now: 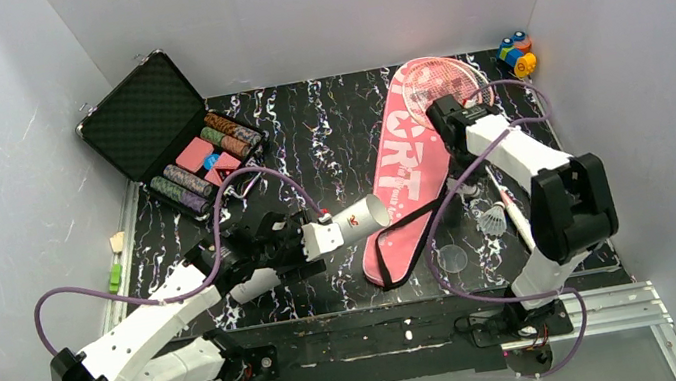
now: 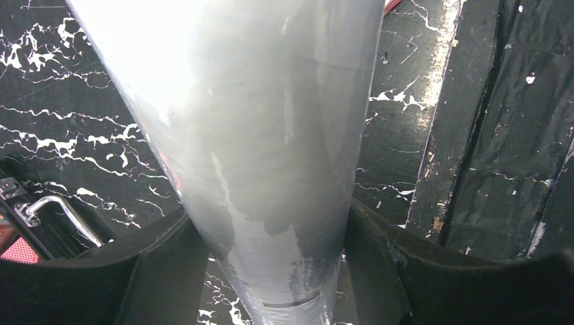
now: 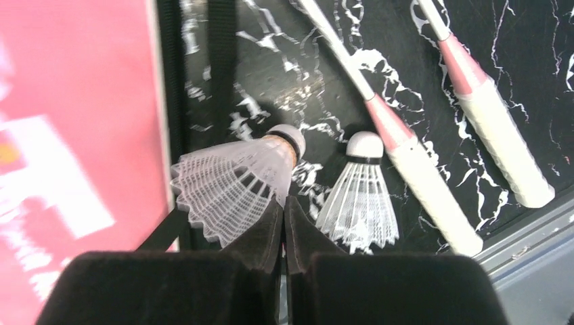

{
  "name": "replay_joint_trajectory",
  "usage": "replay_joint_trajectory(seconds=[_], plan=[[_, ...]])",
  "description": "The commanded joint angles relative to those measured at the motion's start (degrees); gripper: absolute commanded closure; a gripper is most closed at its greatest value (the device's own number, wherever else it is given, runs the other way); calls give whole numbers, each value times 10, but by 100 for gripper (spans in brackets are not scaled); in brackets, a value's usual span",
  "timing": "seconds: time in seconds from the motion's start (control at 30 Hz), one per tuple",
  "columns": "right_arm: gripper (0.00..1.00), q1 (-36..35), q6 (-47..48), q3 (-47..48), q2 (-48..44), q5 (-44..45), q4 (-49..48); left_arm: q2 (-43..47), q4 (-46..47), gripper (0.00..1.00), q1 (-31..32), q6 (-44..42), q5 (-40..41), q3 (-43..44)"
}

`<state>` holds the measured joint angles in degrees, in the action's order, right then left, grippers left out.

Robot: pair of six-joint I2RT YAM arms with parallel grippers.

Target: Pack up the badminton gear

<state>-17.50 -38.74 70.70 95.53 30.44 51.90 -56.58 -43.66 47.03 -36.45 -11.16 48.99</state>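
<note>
The shuttlecock's cork (image 3: 288, 140) points ahead of its pinched skirt, so the robot's right gripper should keep going toward the tube's open end (image 1: 378, 211) and let go once the cork is inside.
My left gripper (image 1: 316, 239) (image 2: 277, 271) is shut on the long white tube (image 1: 349, 221) (image 2: 257, 135), held tilted with its raised open end toward the pink "SPORT" cover (image 1: 402, 171) (image 3: 68, 135). Two pink-framed rackets (image 1: 444, 84) rest with their heads on the cover, and their white handles (image 3: 423, 176) run toward the near edge. Right of the cover, my right gripper (image 1: 461, 184) (image 3: 284, 203) is shut, pinching the skirt edge of one white shuttlecock (image 3: 230, 183). A second shuttlecock (image 3: 359, 196) (image 1: 492, 220) lies on the table beside it.
An open black case of poker chips (image 1: 174, 134) stands at the back left. A small multicoloured toy (image 1: 516, 53) sits at the back right corner. A clear round lid (image 1: 452, 257) lies near the cover's black strap (image 1: 395, 263). A metal rail (image 1: 614, 306) edges the near side.
</note>
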Motion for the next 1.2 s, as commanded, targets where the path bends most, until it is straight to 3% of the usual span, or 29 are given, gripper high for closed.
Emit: replay_joint_trajectory(seconds=[0.0, 0.23, 0.4, 0.63, 0.87, 1.17], plan=[[97, -35, 2, 61, -82, -30, 46, 3, 14, 52, 3, -1, 4, 15], [99, -63, 10, 95, -224, -141, 89, -1, 15, 52, 3, -3, 1, 19], [99, -63, 0, 59, -353, -346, 29, -3, 18, 52, 3, -1, 1, 19], [99, -65, -46, -5, -437, -587, -102, -10, 19, 52, 3, 3, -3, 28], [99, -73, -100, -80, -446, -654, -191, -10, 19, 52, 3, 5, -4, 32], [99, -103, -106, -106, -421, -627, -206, -6, 17, 52, 3, 6, -4, 33]])
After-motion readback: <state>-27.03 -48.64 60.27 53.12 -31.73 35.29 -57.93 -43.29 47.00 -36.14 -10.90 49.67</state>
